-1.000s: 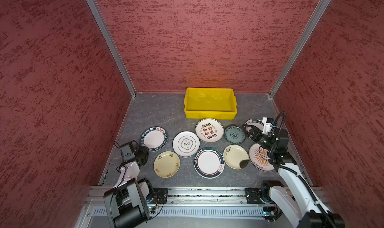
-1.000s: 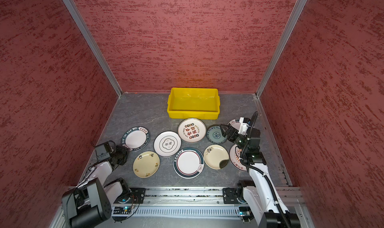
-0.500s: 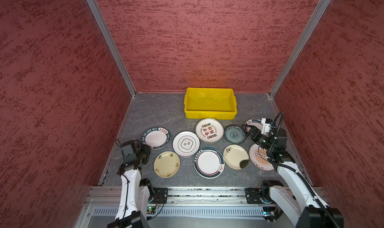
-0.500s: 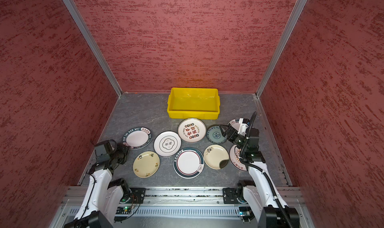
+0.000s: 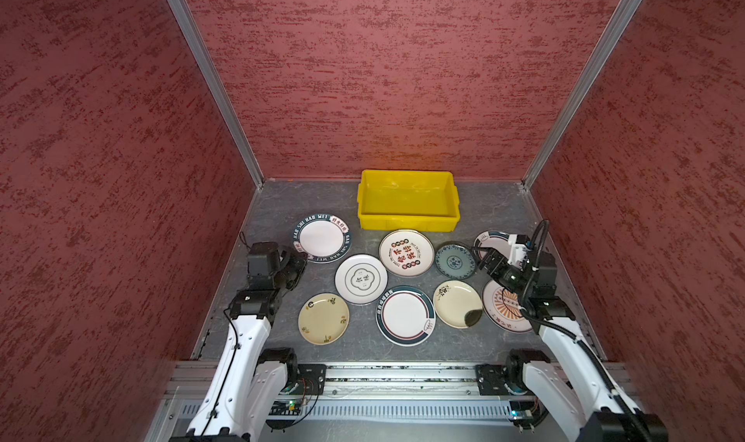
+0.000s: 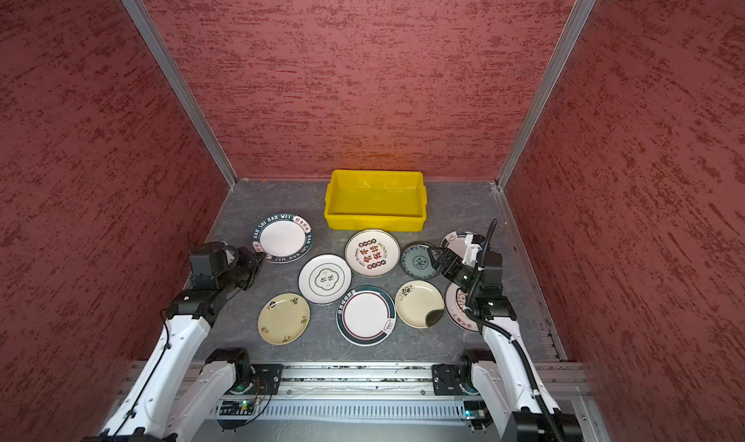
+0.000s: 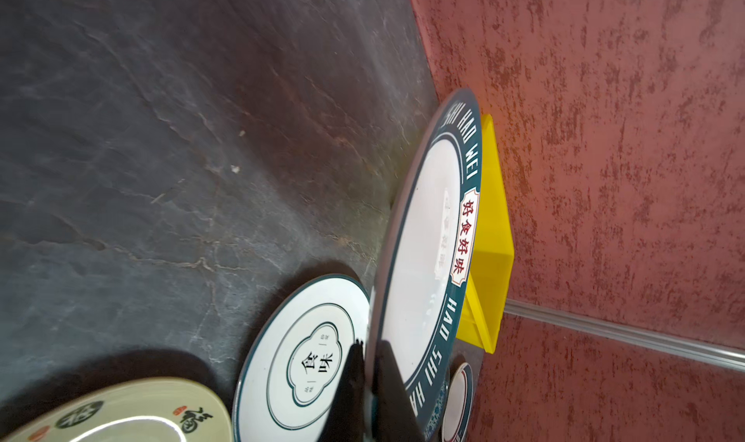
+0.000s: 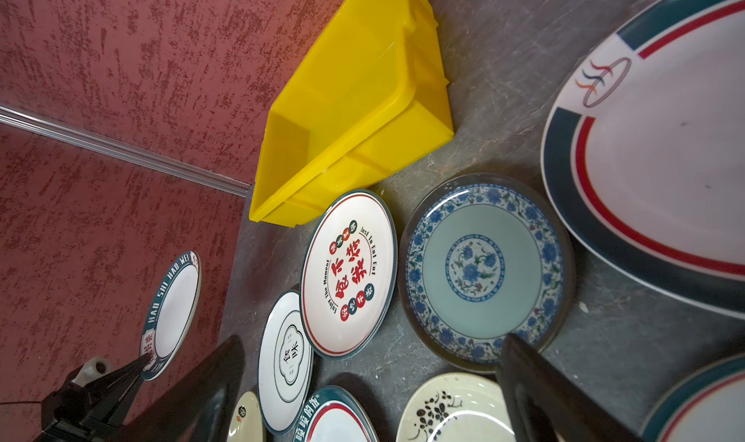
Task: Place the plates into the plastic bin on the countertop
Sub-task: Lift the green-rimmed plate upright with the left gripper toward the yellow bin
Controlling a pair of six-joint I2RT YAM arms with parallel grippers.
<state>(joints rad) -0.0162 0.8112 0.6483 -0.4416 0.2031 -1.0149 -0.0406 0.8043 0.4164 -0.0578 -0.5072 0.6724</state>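
The left gripper has its fingers on the lettered plate's near rim [image 5: 305, 252] and the yellow bin is empty, so it should carry on over the bin's bottom [image 5: 386, 203] and let go there.
Several plates lie on the dark grey countertop [image 5: 306, 198] in front of the empty yellow plastic bin [image 5: 407, 223] [image 6: 375, 222] [image 8: 363, 109]. My left gripper [image 5: 300, 258] [image 6: 258, 258] [image 7: 369, 345] is shut on the near rim of the white plate with the teal lettered rim [image 5: 321, 238] [image 6: 282, 238] [image 7: 419, 258] [image 8: 171, 311], which is tilted up off the counter. My right gripper [image 5: 483, 258] [image 6: 437, 258] [image 8: 373, 339] hangs open, holding nothing, over the right edge of the small blue-grey patterned plate [image 5: 455, 261] [image 8: 479, 270].
Red textured walls close in the left, back and right sides. Other plates: red-character plate [image 5: 406, 253], white quatrefoil plate [image 5: 361, 278], cream plate [image 5: 323, 318], teal-and-red rimmed plate [image 5: 405, 315], cream plate with a dark blotch [image 5: 457, 303]. Two more lie under my right arm.
My left arm has reached forward and up, and the teal lettered plate has lifted and shifted towards the back with the gripper. The right gripper has barely moved.
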